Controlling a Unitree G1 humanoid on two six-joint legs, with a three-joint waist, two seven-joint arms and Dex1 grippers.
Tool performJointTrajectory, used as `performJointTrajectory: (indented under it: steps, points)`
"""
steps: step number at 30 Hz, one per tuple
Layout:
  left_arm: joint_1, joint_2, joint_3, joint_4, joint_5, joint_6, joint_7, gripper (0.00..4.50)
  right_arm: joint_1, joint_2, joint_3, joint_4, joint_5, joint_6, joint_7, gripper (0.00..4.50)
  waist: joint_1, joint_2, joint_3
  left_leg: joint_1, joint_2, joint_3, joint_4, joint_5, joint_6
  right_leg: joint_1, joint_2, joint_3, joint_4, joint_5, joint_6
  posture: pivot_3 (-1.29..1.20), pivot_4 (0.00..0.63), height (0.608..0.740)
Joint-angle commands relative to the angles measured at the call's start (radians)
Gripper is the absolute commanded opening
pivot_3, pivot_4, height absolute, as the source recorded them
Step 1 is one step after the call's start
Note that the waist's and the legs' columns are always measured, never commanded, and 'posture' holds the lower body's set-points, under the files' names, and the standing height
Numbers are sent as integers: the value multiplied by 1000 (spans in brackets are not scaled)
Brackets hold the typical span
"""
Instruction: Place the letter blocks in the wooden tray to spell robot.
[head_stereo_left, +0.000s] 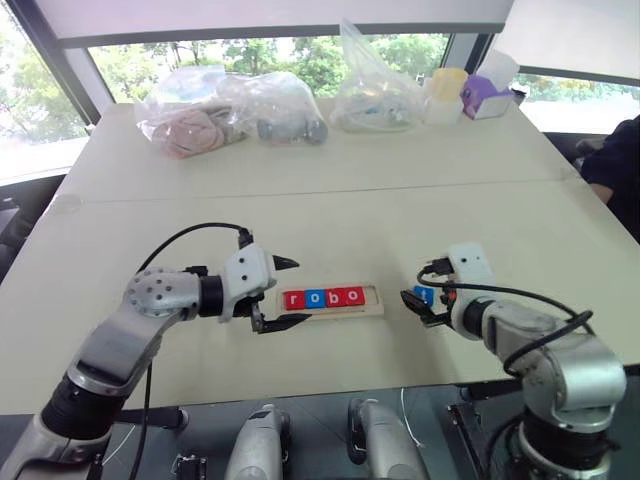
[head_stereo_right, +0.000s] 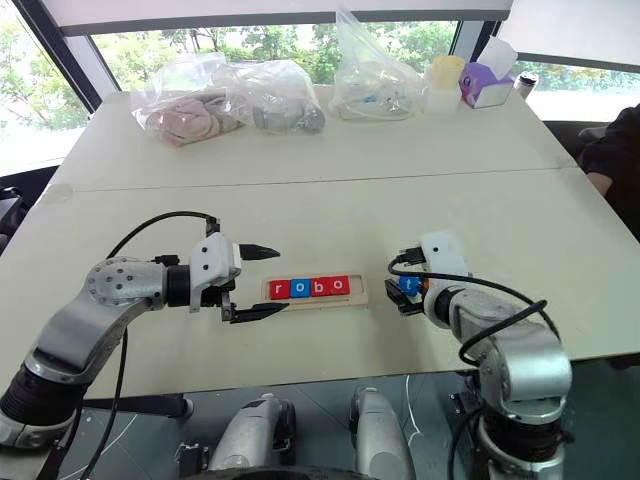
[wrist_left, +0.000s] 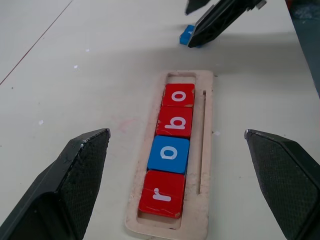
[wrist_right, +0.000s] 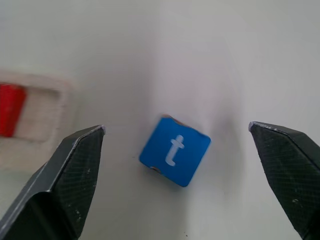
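Observation:
Next, my right gripper turns to take hold at the letter t's top and bottom (wrist_right: 188, 129), because a finger faces the blue t block's side (wrist_right: 152, 139) that has to meet the red o.
The wooden tray (head_stereo_left: 373, 297) lies crosswise on the pale table in front of me. In its groove sit a red r (wrist_left: 162, 194), a blue o (wrist_left: 169, 153), a red b (wrist_left: 175, 121) and a red o (wrist_left: 178, 95); the slot at its right end is bare. A blue t block (wrist_right: 174, 150) lies flat on the table just right of the tray, turned askew. My right gripper (head_stereo_left: 418, 288) is open over it, a finger on each side, not touching. At the tray's left end my left gripper (head_stereo_left: 300, 291) stands open around nothing.
Several clear plastic bags (head_stereo_left: 230, 110) of odds and ends line the table's far side, beside a yellow-lidded cup (head_stereo_left: 446, 93) and a purple box (head_stereo_left: 485, 97). A person's dark sleeve (head_stereo_left: 618, 170) shows at the right edge. A seam (head_stereo_left: 320, 192) crosses the table.

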Motion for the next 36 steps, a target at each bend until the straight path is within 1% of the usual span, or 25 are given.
performJointTrajectory:
  steps: [1, 3, 6, 7, 9, 11, 16, 19, 22, 27, 32, 33, 34, 36]
  points:
    - [-25, -6, 0, -1, 0, -26, -6, 4500, -13, -232, 41, -11, 85, -218, 218, 4461, 3, 0, 1, 0, 0, 0, 0, 0, 0, 0, 0, 0, 0, 0, 0, 0, 150, 740]
    - [-32, -9, -3, 9, 5, -36, -9, 4500, 27, -399, 47, 55, 83, -479, 410, 4461, 5, 0, 1, 0, -1, -1, -1, 0, 0, 0, 0, 0, -1, -1, 1, 0, 150, 740]
    - [-46, -14, -10, 24, 9, -46, -10, 4500, 87, -524, 44, 166, 75, -759, 591, 4461, 3, -3, 1, 0, -2, -1, -1, 0, 0, 2, 0, 0, -3, -2, 2, 0, 150, 740]
    - [-52, -18, -12, 28, 10, -48, -9, 4500, 103, -564, 64, 235, 48, -869, 649, 4461, 3, -3, 1, 0, -2, -1, -1, 0, 0, 2, 0, 0, -3, -2, 2, 0, 150, 740]
    - [-60, -22, -14, 32, 12, -50, -7, 4500, 121, -602, 101, 345, 20, -1032, 741, 4461, 2, -3, 1, 0, -2, 0, -1, 0, 0, 2, 0, 0, -3, -2, 2, 0, 150, 740]
    - [-62, -23, -15, 34, 14, -51, -8, 4500, 115, -600, 126, 417, 16, -1117, 784, 4461, 2, -3, 1, 0, -2, 0, 0, 0, 0, 2, 0, 0, -2, -1, 2, 0, 150, 740]
    - [-64, -20, -15, 29, 17, -49, -5, 4500, 30, -544, 205, 604, -38, -1245, 804, 4461, 3, -3, 1, 1, -2, 0, 1, 0, 0, 1, 1, 0, -1, -1, 2, 0, 150, 740]
    - [-63, -20, -17, 17, 15, -40, 0, 4500, -38, -488, 241, 721, -39, -1254, 821, 4461, 3, -3, 1, 1, -2, 0, 1, 0, 0, 1, 1, 0, -1, -1, 1, 0, 150, 740]
    - [-59, -15, -11, 11, 11, -35, 1, 4500, -85, -465, 268, 810, -67, -1278, 834, 4461, 4, -3, 1, 1, -2, 0, 1, 0, 0, 1, 1, 0, -1, 0, 0, 0, 150, 740]
    - [-52, -10, -6, 3, 10, -31, 4, 4500, -92, -459, 283, 843, -71, -1274, 865, 4461, 17, -3, 1, 0, -2, 1, 1, 0, 0, 1, 1, 0, -1, 0, 0, 0, 150, 740]
    - [-48, -9, -4, -2, 9, -27, 9, 4500, -84, -454, 286, 845, -79, -1282, 863, 4461, 25, -3, 1, 1, -2, 2, 1, 0, 0, 2, 1, 0, 0, 0, 0, 0, 150, 740]
    - [-47, -9, -4, -3, 8, -27, 9, 4500, -82, -453, 284, 842, -78, -1280, 863, 3937, 25, -3, 1, 1, -2, 2, 1, 0, 0, 2, 1, 0, 0, 0, 0, 0, 150, 740]
    - [-48, -10, -5, -1, 9, -28, 10, 4500, -81, -449, 285, 839, -77, -1276, 859, 3638, 25, -3, 1, 1, -2, 2, 1, 0, 0, 2, 1, 0, 0, 0, 0, 0, 150, 740]
    - [-51, -12, -8, 1, 11, -30, 10, 4500, -79, -445, 288, 836, -82, -1275, 852, 2593, 26, -3, 1, 1, -2, 2, 1, 0, 0, 2, 1, 0, 0, 0, 0, 0, 150, 740]
